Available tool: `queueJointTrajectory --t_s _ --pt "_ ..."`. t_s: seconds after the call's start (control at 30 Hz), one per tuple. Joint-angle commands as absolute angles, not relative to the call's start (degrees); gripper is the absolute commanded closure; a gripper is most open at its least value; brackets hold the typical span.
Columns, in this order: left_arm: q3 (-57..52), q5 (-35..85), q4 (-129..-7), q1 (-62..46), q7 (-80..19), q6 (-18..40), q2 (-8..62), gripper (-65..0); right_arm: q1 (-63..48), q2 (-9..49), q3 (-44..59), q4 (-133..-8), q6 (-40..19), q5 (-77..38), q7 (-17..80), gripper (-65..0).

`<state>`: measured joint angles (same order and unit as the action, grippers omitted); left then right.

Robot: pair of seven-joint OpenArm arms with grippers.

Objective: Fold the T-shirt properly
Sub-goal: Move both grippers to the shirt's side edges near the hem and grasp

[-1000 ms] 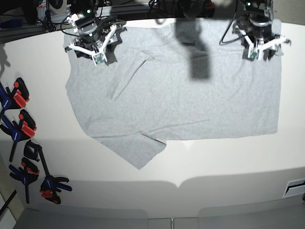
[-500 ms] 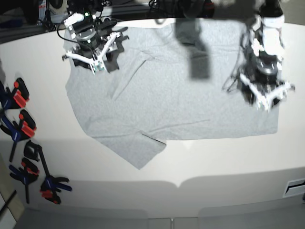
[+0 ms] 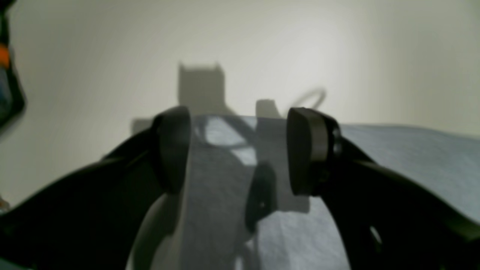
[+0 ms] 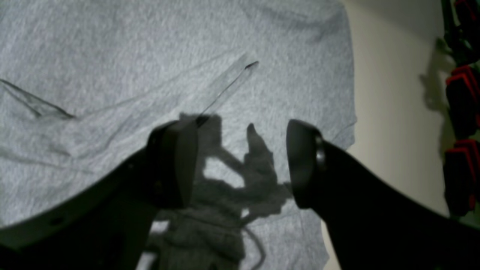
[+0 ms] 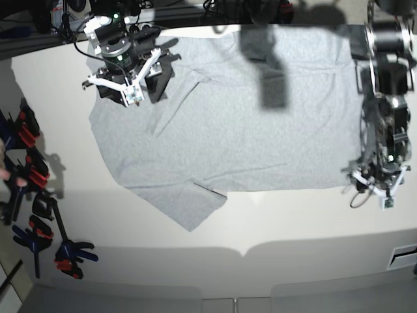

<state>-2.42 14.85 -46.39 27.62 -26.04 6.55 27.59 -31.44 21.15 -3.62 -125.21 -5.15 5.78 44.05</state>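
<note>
The sleeve [image 5: 186, 208] sticks out loose beyond a crease at its base [image 5: 210, 190], so I expect the sleeve to fold over the T-shirt with wrinkles when I bring it back.
The light grey T-shirt [image 5: 247, 130] lies spread flat on the white table [image 5: 293, 222], with one sleeve pointing toward the near edge. My left gripper [image 5: 376, 184] hangs open at the shirt's near right corner. In the left wrist view its gripper [image 3: 238, 153] has the shirt's edge [image 3: 393, 157] and bare table between the pads, and it holds nothing. Over the far left part of the shirt, my right gripper [image 5: 124, 78] is open. The right wrist view shows that gripper [image 4: 240, 165] empty above creased T-shirt fabric [image 4: 150, 56].
Several black, red and blue clamps [image 5: 29, 176] lie along the table's left edge, and the clamps [image 4: 461, 112] also show in the right wrist view. Cables and gear sit behind the far edge. A dark shadow [image 5: 270, 72] falls across the shirt's far middle.
My left arm has swung from the shirt's far right corner down to its near right corner. The right gripper has shifted slightly toward the shirt's middle. The shirt has not moved.
</note>
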Motion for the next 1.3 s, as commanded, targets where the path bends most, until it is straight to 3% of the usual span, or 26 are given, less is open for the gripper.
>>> queueJointTrajectory --t_s 0.0,0.17,0.37,0.57,0.67,0.73,0.77,0.87,1.03,1.27 --pt "-2.70 15.38 -44.03 30.89 -23.92 8.10 28.69 -37.4 -31.27 21.56 -3.38 -126.23 -4.99 5.80 43.09 -35.5" --pt "-2.70 15.35 -33.08 35.70 -18.31 10.02 29.63 -37.4 -31.27 21.56 -3.38 -126.23 -4.99 5.80 44.34 -35.5" --pt "-2.70 20.60 -27.97 36.21 -22.61 15.31 29.58 -37.4 -31.24 21.56 -3.38 -126.23 -4.99 5.80 44.23 -35.5" --pt "-2.70 21.52 -26.55 36.21 -25.67 16.75 29.58 -34.3 -31.22 21.56 -3.38 -126.21 -5.02 5.80 43.77 -35.5" --pt "-2.70 21.52 -26.61 36.21 -24.97 16.75 29.56 -23.0 -31.09 21.56 -3.38 -126.21 -5.02 5.78 42.11 -35.5" --pt "-2.70 21.08 -26.61 36.21 -22.87 16.75 29.61 -4.9 -30.50 21.56 -3.38 -126.21 -4.99 5.78 39.90 -35.5" --pt "-2.70 21.10 -26.61 36.21 -22.09 16.75 29.61 0.0 -29.93 21.56 -3.38 -126.21 -4.93 5.58 38.39 -35.5" --pt "-2.70 21.12 -26.61 36.21 -21.37 16.75 29.56 0.0 -26.26 21.56 -3.38 -126.06 -4.91 2.87 34.28 -35.5" --pt "-2.70 21.15 -26.61 36.21 -21.37 16.75 29.56 0.0 -13.72 21.50 -3.38 -122.89 -4.95 -1.65 36.05 -35.5" --pt "-2.70 21.12 -26.61 36.21 -21.41 16.75 29.58 0.0 6.46 19.29 -3.38 -98.54 -6.42 -3.70 38.76 -35.5"
